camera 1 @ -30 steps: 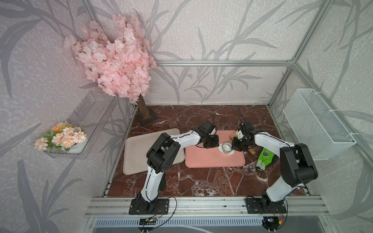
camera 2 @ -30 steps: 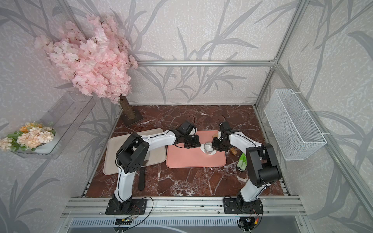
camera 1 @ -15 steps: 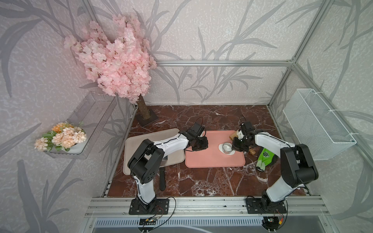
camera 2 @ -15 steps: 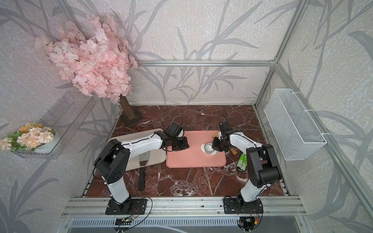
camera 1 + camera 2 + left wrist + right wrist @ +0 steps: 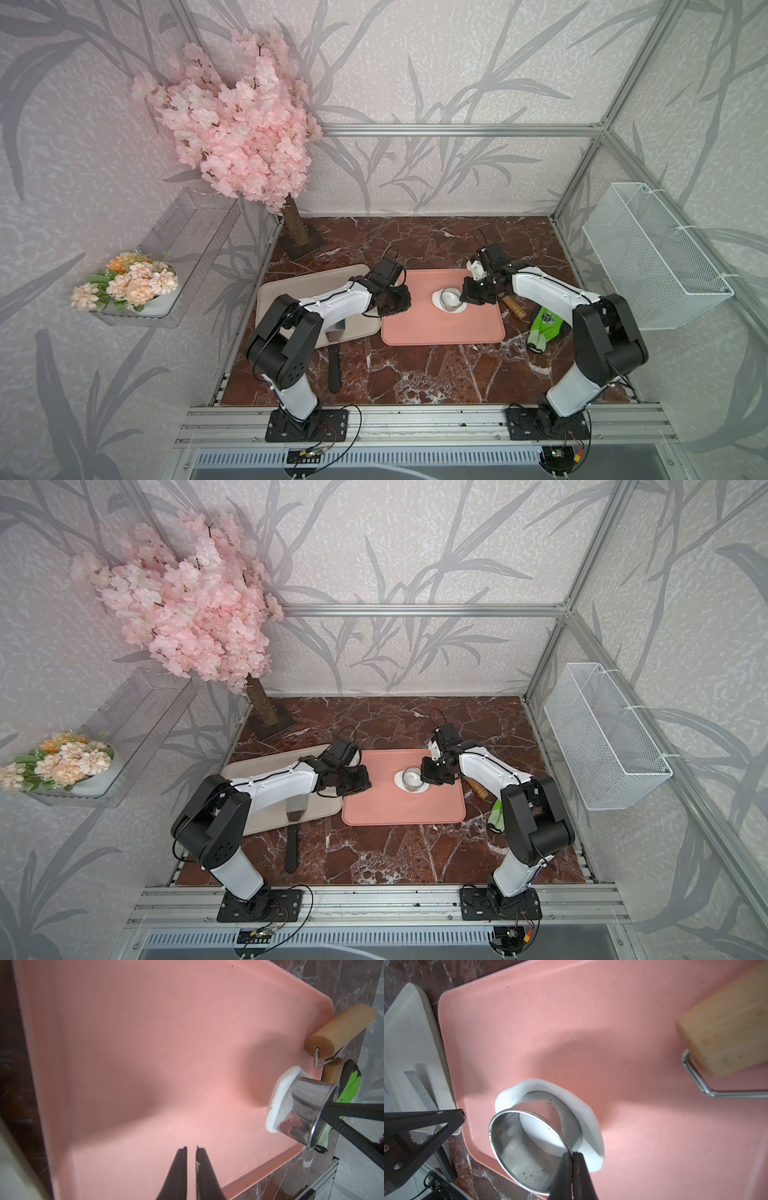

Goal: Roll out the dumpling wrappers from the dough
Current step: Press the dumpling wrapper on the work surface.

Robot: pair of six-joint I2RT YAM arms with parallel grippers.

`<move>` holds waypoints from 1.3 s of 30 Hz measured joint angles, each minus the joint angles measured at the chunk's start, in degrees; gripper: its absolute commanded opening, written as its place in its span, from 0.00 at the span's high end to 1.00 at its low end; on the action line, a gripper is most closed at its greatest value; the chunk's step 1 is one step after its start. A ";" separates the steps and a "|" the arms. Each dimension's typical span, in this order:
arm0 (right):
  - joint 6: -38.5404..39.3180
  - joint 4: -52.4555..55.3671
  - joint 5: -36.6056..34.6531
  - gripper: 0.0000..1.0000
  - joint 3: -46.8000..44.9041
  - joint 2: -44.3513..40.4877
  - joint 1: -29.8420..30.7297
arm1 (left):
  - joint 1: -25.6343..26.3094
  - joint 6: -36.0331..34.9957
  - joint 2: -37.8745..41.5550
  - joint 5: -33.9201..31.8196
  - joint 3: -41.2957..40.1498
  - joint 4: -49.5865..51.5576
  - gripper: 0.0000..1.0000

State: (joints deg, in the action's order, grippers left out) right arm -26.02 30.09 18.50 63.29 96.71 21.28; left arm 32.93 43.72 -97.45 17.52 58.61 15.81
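I need to free my right gripper from the ring cutter's rim, with white dough (image 5: 589,1124) around the ring cutter, so my left gripper should grab the rim's opposite side (image 5: 492,1132).
A flattened white dough (image 5: 436,297) (image 5: 399,780) hangs just above the pink mat (image 5: 440,328), stuck to the ring. The ring is a shiny metal cutter (image 5: 451,297) (image 5: 529,1145). My right gripper (image 5: 572,1153) (image 5: 468,294) is shut on the ring's rim. White dough (image 5: 584,1111) spreads out around the ring, and a round patch shows inside it. I cannot tell whether that patch is cut free as a dumpling wrapper. My left gripper (image 5: 191,1148) (image 5: 398,300) hovers low over the mat's left edge, apart from the ring (image 5: 305,1109). Its jaws are shut to a thin slit with nothing between them.
A tan wooden roller (image 5: 513,306) (image 5: 340,1030) lies across the mat's right edge, with a green glove (image 5: 545,328) beside it. A beige mat (image 5: 286,291) on the left carries a scraper with a black handle (image 5: 334,368). A blossom tree (image 5: 296,232) stands back left, a wire basket (image 5: 652,257) on the right wall.
My left arm has drawn back leftward from beside the ring to the pink mat's left edge. The right gripper has stayed on the ring.
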 measured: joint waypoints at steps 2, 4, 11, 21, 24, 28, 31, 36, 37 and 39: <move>0.37 0.33 -0.39 1.00 0.76 1.57 0.63 | 0.00 0.04 0.00 0.07 0.00 -0.20 0.87; 0.61 0.76 -0.59 1.00 1.25 3.21 1.20 | 0.00 0.04 0.00 0.09 0.00 -0.37 0.87; 1.18 3.74 -2.01 1.00 3.52 6.36 1.51 | 0.00 0.24 0.00 0.35 0.00 -0.79 0.87; 1.46 4.26 -3.02 1.00 4.00 6.56 2.16 | 1.81 1.07 -0.85 5.35 2.08 -4.46 0.76; 1.42 4.24 -3.04 1.00 4.00 6.56 2.38 | 3.34 1.11 -3.04 7.17 5.33 -5.84 0.76; 1.25 4.20 -3.08 1.00 4.00 6.54 2.47 | 4.79 1.16 -6.21 8.26 8.04 -7.10 0.78; 1.11 4.17 -3.15 1.00 4.00 6.54 2.51 | 5.53 1.31 -8.26 8.50 8.94 -7.21 0.82; 1.01 4.15 -3.26 1.00 4.00 6.54 2.60 | 5.70 1.36 -10.91 8.52 9.64 -6.82 0.88; 1.01 4.13 -3.32 1.00 4.00 6.54 2.62 | 5.70 1.38 -11.21 8.52 9.64 -6.75 0.88; 0.98 4.11 -3.32 1.00 4.00 6.54 2.62 | 5.70 1.38 -11.72 8.52 9.64 -6.75 0.88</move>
State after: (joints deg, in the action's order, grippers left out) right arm -25.04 34.20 15.18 67.29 103.24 23.90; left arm 38.63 45.10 -109.16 26.04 68.25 9.06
